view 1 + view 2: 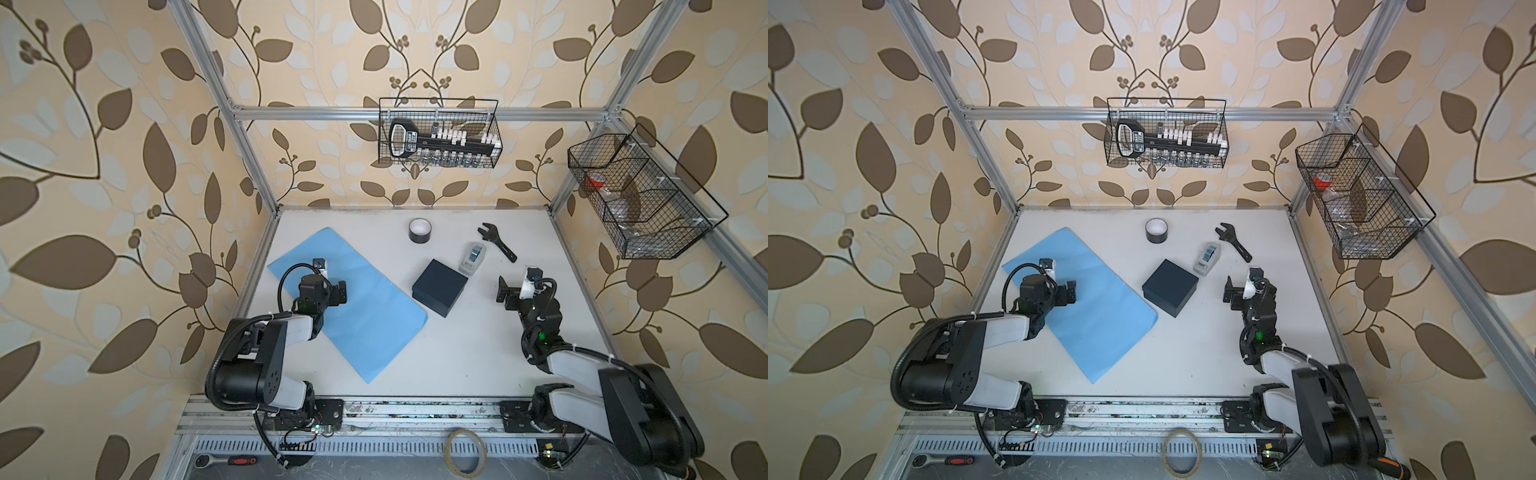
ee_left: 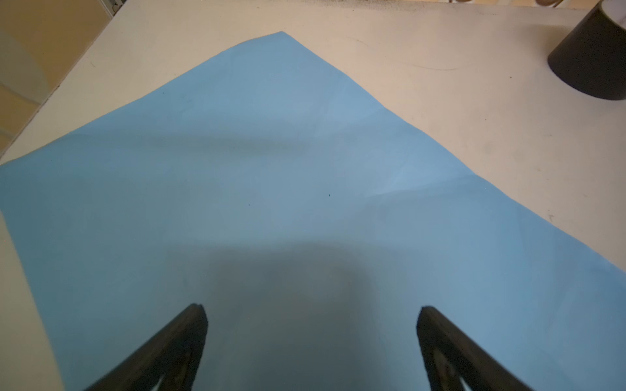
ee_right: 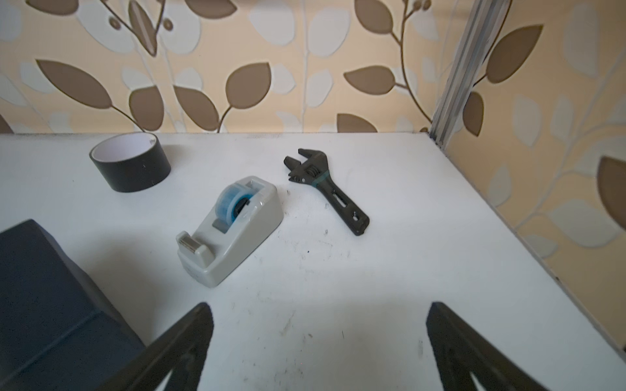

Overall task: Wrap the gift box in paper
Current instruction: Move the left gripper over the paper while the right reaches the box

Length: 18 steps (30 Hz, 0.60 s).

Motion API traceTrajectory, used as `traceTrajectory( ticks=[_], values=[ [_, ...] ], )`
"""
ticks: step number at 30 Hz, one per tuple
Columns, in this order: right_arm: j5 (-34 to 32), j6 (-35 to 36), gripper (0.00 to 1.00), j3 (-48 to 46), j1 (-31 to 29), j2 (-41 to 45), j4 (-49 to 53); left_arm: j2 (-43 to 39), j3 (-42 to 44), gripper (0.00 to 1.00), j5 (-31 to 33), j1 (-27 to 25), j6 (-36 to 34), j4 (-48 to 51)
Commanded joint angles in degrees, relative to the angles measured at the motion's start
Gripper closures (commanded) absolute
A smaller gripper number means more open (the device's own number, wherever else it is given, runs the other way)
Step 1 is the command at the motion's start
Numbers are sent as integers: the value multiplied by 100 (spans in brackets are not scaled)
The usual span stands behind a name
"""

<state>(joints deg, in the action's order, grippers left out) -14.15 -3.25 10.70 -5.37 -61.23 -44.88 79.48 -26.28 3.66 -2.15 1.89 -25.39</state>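
The gift box [image 1: 437, 286] is in the way next to the paper's corner [image 1: 424, 317]. My left gripper should push the gift box aside before my right gripper pulls the paper's corner over.
The gift box [image 1: 439, 287] [image 1: 1170, 287], dark navy and square, lies lid on near the middle of the white table, just right of the paper. The paper [image 1: 365, 320] [image 1: 1100, 320] is a light blue sheet spread flat and skewed across the table's left half. My left gripper [image 1: 340, 292] [image 1: 1070, 292] hovers over the sheet's middle, open; the left wrist view shows its gripper [image 2: 311, 308] with only paper [image 2: 271, 152] beneath. My right gripper [image 1: 505, 292] [image 1: 1231, 291] [image 3: 318, 306] stands open over bare table, right of the box [image 3: 40, 304].
A black tape roll [image 1: 419, 230], a grey tape dispenser [image 1: 472, 258] and a black wrench [image 1: 496, 243] lie behind the box. Wire baskets hang on the back rail [image 1: 438, 133] and the right frame [image 1: 640, 195]. A tape ring [image 1: 464, 451] lies below the front rail.
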Motion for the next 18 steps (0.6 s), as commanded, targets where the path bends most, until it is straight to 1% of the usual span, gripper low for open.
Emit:
traceTrajectory(
  ticks=[1, 4, 5, 6, 7, 8, 9, 10, 11, 12, 14, 15, 16, 18],
  values=[
    [-519, -957, 0, 324, 109, 963, 1177, -749, -789, 1, 264, 63, 725, 1324],
    [-148, -2421, 3, 531, 242, 1749, 2417, -1224, -1004, 1, -8, 57, 1849, 2045],
    [213, -2684, 5, 616, 200, 1919, 2793, -1366, -1109, 1, -268, 59, 2305, 2413],
    [437, -2866, 6, 651, 72, 1997, 3005, -1478, -1151, 1, -617, 62, 2685, 2587],
    [569, -3044, 7, 683, -179, 2046, 3178, -1586, -1087, 3, -1183, 58, 3052, 2535],
    [649, -3134, 7, 701, -482, 2052, 3313, -1672, -900, 4, -1832, 20, 3505, 2149],
    [707, -3090, 7, 725, -752, 2037, 3435, -1722, -684, 4, -2331, -81, 3848, 1639],
    [698, -3021, 7, 805, -1046, 2002, 3689, -1739, -493, 5, -2702, -296, 4151, 1077],
    [704, -2971, 6, 889, -1288, 1939, 3950, -1735, -447, 5, -2774, -618, 4280, 901],
    [845, -2921, 6, 939, -1450, 1875, 4104, -1692, -531, 5, -2726, -995, 4160, 974],
    [1156, -2891, 6, 987, -1708, 1714, 4241, -1384, -1061, 3, -2432, -1827, 3524, 1714],
    [1294, -2930, 6, 987, -1745, 1636, 4216, -1136, -1348, 2, -2385, -2095, 3298, 2008],
    [1466, -2992, 6, 970, -1749, 1512, 4130, -790, -1675, 2, -2480, -2297, 3076, 2242],
    [1750, -3074, 5, 967, -1744, 1231, 3858, -87, -2243, 2, -2785, -2506, 2878, 2491]
  ],
)
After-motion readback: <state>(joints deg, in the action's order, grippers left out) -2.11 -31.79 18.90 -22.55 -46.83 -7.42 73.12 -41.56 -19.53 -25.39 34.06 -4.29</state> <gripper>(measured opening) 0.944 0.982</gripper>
